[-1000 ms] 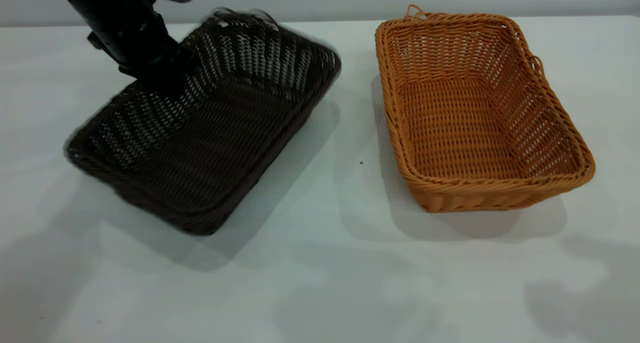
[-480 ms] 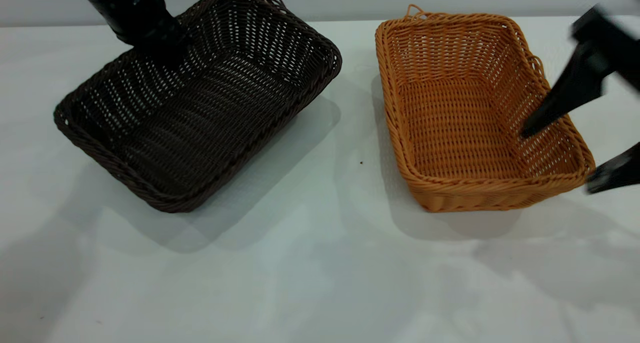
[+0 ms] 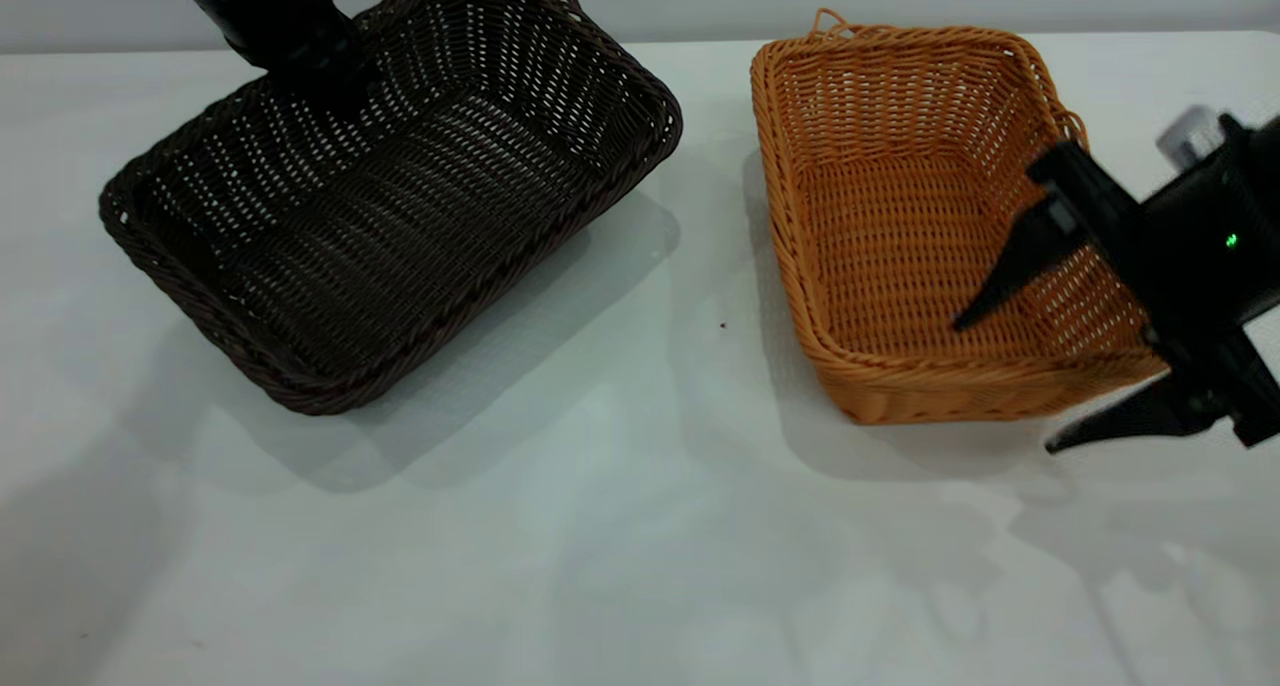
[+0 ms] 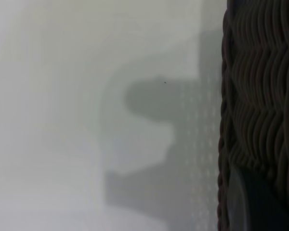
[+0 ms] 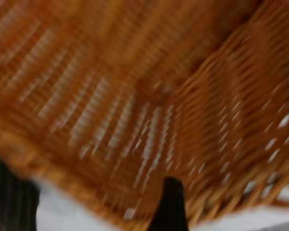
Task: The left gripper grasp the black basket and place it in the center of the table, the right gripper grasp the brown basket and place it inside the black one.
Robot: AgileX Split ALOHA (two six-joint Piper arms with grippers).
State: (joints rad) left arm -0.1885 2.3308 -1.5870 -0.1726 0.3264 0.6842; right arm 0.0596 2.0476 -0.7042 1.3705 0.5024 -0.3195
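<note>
My right gripper should lift the brown basket out of the way by its front corner (image 3: 1116, 368), because the brown basket stands (image 3: 786, 218) where the slanted black basket needs room at the center.
The black basket (image 3: 400, 196) is on the left of the table (image 3: 620, 526), turned at an angle. My left gripper (image 3: 312, 78) is shut on its far left rim. The left wrist view shows that braided rim (image 4: 260, 96) with one of my fingers (image 4: 250, 202) against it. The brown basket (image 3: 930, 236) stands on the right. My right gripper (image 3: 1004, 386) is open at its front right corner. One finger is inside the basket and the other is outside, with the wall between them. The right wrist view shows the brown weave (image 5: 135, 96) and one fingertip (image 5: 169, 202).
A grey wall runs behind the table's far edge. A strip of bare table (image 3: 715, 266) separates the two baskets. One finger of my right gripper shows at the edge of the right wrist view (image 5: 9, 202). Bare tabletop lies in front of both baskets.
The black basket has gone from blurred and moving to steadier, carried a little to the left and back by my left gripper. My right gripper has come in from the right and down over the brown basket's wall.
</note>
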